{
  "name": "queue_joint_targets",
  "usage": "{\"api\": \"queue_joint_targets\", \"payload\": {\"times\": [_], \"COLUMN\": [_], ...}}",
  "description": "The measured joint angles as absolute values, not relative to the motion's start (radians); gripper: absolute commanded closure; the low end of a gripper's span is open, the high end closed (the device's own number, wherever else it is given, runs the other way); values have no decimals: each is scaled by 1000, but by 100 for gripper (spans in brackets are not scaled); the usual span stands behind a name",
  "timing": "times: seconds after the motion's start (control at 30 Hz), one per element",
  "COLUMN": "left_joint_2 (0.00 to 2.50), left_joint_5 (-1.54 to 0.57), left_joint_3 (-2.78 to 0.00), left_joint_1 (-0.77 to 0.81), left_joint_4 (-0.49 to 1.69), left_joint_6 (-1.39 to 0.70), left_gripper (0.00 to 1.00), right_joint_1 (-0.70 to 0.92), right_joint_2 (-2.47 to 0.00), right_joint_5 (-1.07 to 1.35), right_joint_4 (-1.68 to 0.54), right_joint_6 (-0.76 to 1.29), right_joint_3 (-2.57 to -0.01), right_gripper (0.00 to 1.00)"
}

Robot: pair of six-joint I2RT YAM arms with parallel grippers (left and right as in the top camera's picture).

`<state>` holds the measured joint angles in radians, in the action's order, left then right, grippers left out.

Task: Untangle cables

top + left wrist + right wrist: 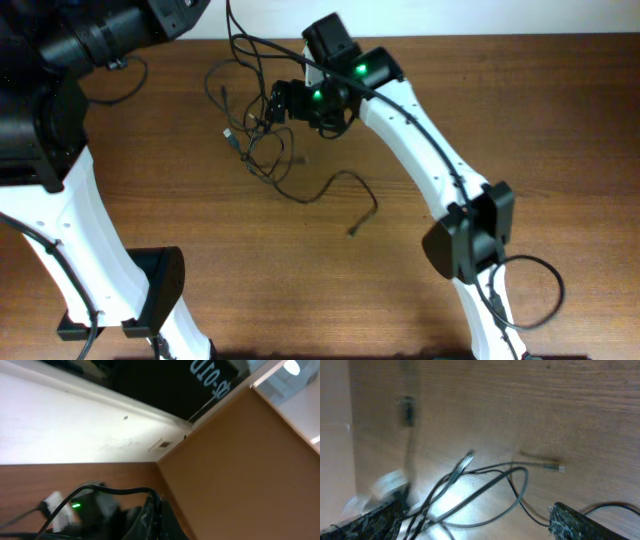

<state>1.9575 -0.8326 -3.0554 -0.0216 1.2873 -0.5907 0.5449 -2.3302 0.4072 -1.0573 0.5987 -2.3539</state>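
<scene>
The robot's left gripper is holding the cable up high, and the cable still loops through the black clump [258, 135], so the left gripper should go down over the clear tabletop [165, 110] and pull the cable away.
The cables [258, 148] lie in a loose black clump at the table's back middle. One strand trails right to a plug end [353, 231], and another rises off the top edge. My right gripper [273, 108] is open and low over the clump. In the right wrist view its fingers [475, 522] straddle several crossing strands [485, 487], and a small plug [554, 466] lies beyond. My left gripper [156, 505] is shut on one cable [107, 490] and held high, facing the wall. Its fingertips are beyond the top edge of the overhead view.
The left arm's base [150, 300] stands at the front left. The right arm's base with its thicker looped cable [535, 290] stands at the front right. A white wall [75, 425] and a wooden side panel [250, 470] stand behind the table.
</scene>
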Motion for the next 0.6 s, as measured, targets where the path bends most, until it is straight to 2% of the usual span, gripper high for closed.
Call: {"api": "queue_joint_targets", "payload": {"times": [0.13,0.17,0.2,0.23,0.33,0.37,0.4,0.43,0.6], "left_joint_2": [1958,1958,1958,1958,1958,1958,1958,1958,1957], "left_joint_5": [-834,-834,-832,-827,-822,-820,-819,-818,-698], "left_joint_3": [-3055,-3055,-3055,-3054,-3054,-3054,-3054,-3054,-3054], "left_joint_1": [-22,-22,-22,-22,-22,-22,-22,-22,-23], "left_joint_4": [1229,1226,1222,1206,1135,1094,1072,1064,1221], "left_joint_6": [-690,-698,-702,-705,-730,-744,-754,-761,-722], "left_gripper": [100,100,100,100,100,100,100,100,100], "right_joint_1": [544,544,544,545,545,545,545,545,503], "right_joint_2": [-2386,-2386,-2386,-2386,-2386,-2386,-2386,-2386,-2386], "right_joint_5": [501,529,543,550,537,533,532,525,525], "right_joint_4": [-920,-962,-1015,-1093,-1145,-1147,-1149,-1156,-1243], "right_joint_6": [676,669,653,630,590,575,562,535,417], "right_joint_3": [-2353,-2354,-2355,-2354,-2344,-2319,-2286,-2254,-2240], "right_gripper": [11,16,28,36,56,67,87,96,96]}}
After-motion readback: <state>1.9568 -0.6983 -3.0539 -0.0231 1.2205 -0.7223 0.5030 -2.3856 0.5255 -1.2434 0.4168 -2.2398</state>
